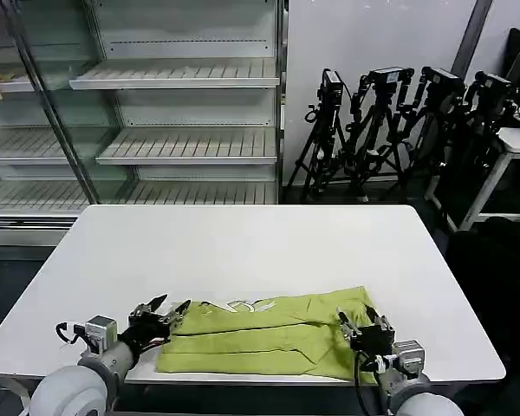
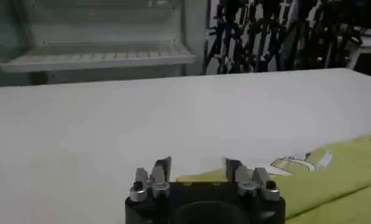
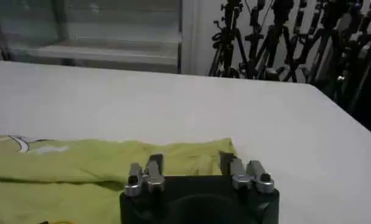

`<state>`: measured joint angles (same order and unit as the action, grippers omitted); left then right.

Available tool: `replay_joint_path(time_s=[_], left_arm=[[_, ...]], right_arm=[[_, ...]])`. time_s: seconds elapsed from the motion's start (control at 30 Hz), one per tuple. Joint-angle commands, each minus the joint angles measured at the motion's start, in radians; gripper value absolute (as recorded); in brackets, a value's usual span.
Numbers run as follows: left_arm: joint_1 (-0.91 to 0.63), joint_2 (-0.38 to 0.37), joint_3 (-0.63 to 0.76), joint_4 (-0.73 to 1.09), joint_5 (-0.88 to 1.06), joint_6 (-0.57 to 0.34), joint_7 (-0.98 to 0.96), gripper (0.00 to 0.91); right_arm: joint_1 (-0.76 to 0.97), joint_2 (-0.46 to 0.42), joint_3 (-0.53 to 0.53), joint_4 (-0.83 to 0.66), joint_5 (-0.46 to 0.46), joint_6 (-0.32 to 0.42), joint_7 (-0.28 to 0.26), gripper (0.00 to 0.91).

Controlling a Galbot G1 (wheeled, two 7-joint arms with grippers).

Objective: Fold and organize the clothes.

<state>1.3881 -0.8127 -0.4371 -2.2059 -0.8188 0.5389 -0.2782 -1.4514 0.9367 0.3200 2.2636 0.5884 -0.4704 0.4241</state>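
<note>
The T-shirt [image 1: 251, 340] will turn its hidden printed front up when I fold it over, since a white print [image 1: 243, 306] peeks out at its far edge.
The clothes are one lime yellow-green T-shirt [image 1: 269, 334], folded into a long band along the near edge of the white table [image 1: 243, 243]. A white print [image 1: 241, 305] peeks out at its far edge. My left gripper [image 1: 170, 308] stands open at the shirt's left end, nothing in its grip; the left wrist view has the end of the shirt [image 2: 331, 176] reaching between its open fingers. My right gripper [image 1: 355, 316] stands open over the shirt's right end; the right wrist view has it [image 3: 190, 159] just above the cloth [image 3: 100, 164].
Behind the table stand empty white shelves [image 1: 173, 78] and a row of black tripods [image 1: 399, 121]. Another white table [image 1: 516, 143] sits at the far right. The table surface beyond the shirt is bare.
</note>
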Motion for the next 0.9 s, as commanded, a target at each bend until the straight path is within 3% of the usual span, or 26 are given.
replay_joint_path(time_s=[0.03, 0.27, 0.47, 0.9], left_arm=[[0.048, -0.054, -0.026, -0.074, 0.015, -0.022, -0.072, 0.907], [0.177, -0.191, -0.029, -0.177, 0.018, -0.023, -0.101, 0.907], [0.206, -0.301, 0.002, -0.155, 0.036, -0.036, -0.112, 0.907], [0.171, -0.341, 0.038, -0.047, 0.13, -0.07, -0.114, 0.907]], right_arm=[[-0.055, 0.007, 0.029, 0.032, -0.023, 0.011, -0.01, 0.907], [-0.108, 0.031, 0.066, 0.053, -0.04, 0.037, -0.009, 0.907], [-0.129, 0.039, 0.084, 0.066, -0.05, 0.06, -0.004, 0.907], [-0.155, 0.025, 0.104, 0.088, -0.06, 0.074, -0.004, 0.907]])
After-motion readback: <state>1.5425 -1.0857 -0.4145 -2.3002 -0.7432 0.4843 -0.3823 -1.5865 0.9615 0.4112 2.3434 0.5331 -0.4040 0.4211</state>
